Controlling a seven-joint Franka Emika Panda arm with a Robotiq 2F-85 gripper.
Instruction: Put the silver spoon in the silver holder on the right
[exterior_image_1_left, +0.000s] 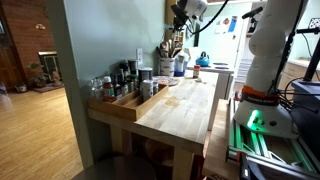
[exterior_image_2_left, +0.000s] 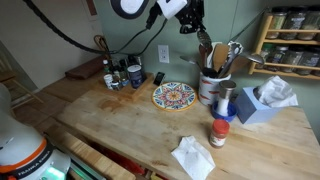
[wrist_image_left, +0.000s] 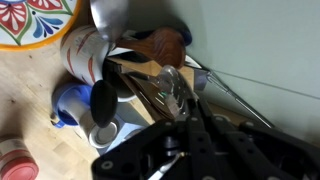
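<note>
The silver spoon is hanging upright over the white utensil holder's open top (exterior_image_2_left: 215, 73), so my gripper should go on along that line before it lets the spoon go into the holder.
My gripper (exterior_image_2_left: 191, 24) hangs high above the back of the table, just over the utensil holders; it also shows in an exterior view (exterior_image_1_left: 183, 15). In the wrist view its dark fingers (wrist_image_left: 190, 104) look shut on the slim dark handle of the silver spoon, whose shiny ragged head (wrist_image_left: 171, 86) points at the holders. A white holder (exterior_image_2_left: 209, 88) full of utensils stands below, also seen in the wrist view (wrist_image_left: 84, 52). A smaller blue cup (exterior_image_2_left: 226, 101) stands right beside it. The spoon's head shows below the gripper in one exterior view but is too small to make out in the other.
On the wooden table (exterior_image_2_left: 120, 125) are a colourful plate (exterior_image_2_left: 173, 95), a blue tissue box (exterior_image_2_left: 265, 100), a red-capped bottle (exterior_image_2_left: 218, 132), a crumpled napkin (exterior_image_2_left: 190, 156) and small bottles (exterior_image_2_left: 120, 75). A spice rack (exterior_image_2_left: 290, 40) hangs behind. A tray of jars (exterior_image_1_left: 125, 95) lines one edge.
</note>
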